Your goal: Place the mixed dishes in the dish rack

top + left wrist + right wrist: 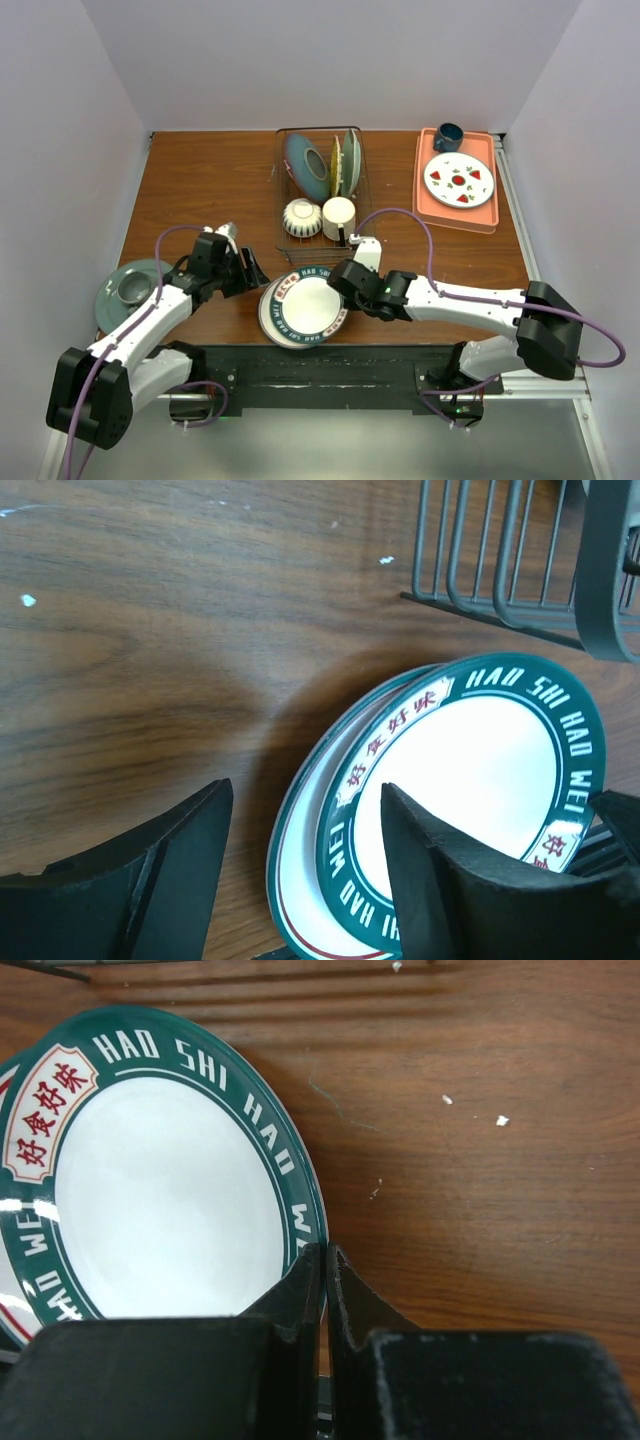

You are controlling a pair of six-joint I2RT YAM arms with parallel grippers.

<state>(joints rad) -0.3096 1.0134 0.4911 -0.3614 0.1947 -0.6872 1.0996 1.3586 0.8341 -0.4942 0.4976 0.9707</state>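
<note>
Next, my right gripper opens and regrips the top plate's edge (322, 1236) deeper, as it pinches just that edge. My left gripper meanwhile steadies the top plate's opposite side (275, 304).
Two stacked white plates, the top one with a dark green lettered rim, lie at the table's front centre. The top plate (305, 305) (470, 770) (160, 1180) sits askew over the lower plate (272, 312) (300, 890). My right gripper (344, 286) (325, 1252) is shut on the top plate's right rim. Beside the stack's left edge is my left gripper (254, 272) (305, 815), open, with the plates' rims showing between its fingers (175, 870). Behind them, the dish rack (283, 232) (500, 570) holds upright plates, a striped bowl (301, 217) and a cream mug (338, 213).
A grey-green plate (112, 290) with a small cup (131, 288) on it lies at the left edge. An orange tray (425, 185) at the back right carries a dark blue mug (447, 136) and a white red-marked plate (459, 180).
</note>
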